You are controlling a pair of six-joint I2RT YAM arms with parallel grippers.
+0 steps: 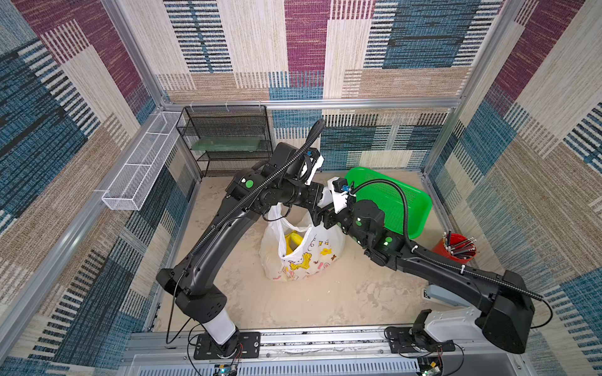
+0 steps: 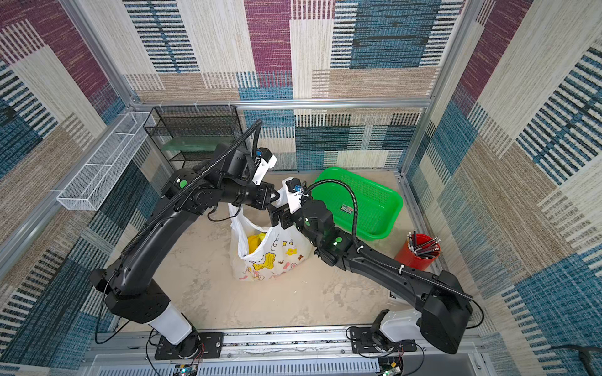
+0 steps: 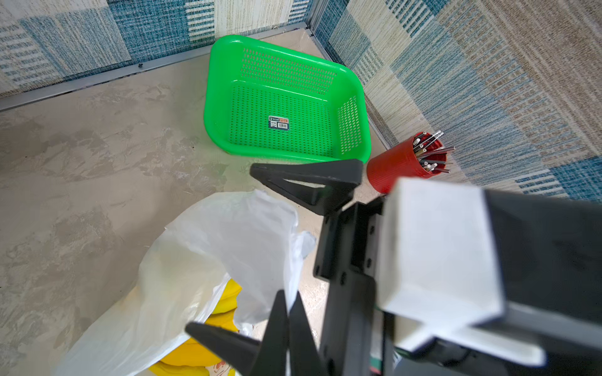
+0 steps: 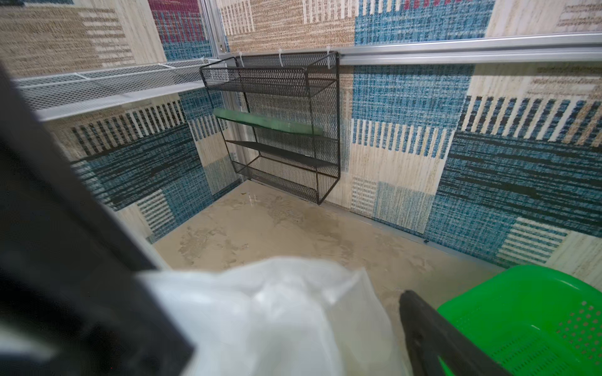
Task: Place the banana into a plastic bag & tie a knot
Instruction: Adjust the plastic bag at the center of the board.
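Observation:
Only a thin piece of the plastic bag is pinched in my left gripper, so my right gripper should hold the bag's top while my left gripper takes more.
The plastic bag stands upright mid-table, its printed side facing the front and its mouth gaping. The yellow banana lies inside. My left gripper hangs just above the bag's top, shut on a thin white strip of it. My right gripper comes in from the right, level with the left one. It is open wide, with crumpled bag plastic between its fingers. In the left wrist view the left fingertips sit between the right gripper's spread fingers. No knot is in view.
A green perforated basket sits at the back right, flat on the table. A red cup of pens stands at the right wall. A black mesh rack hangs on the back wall and a white mesh tray on the left wall.

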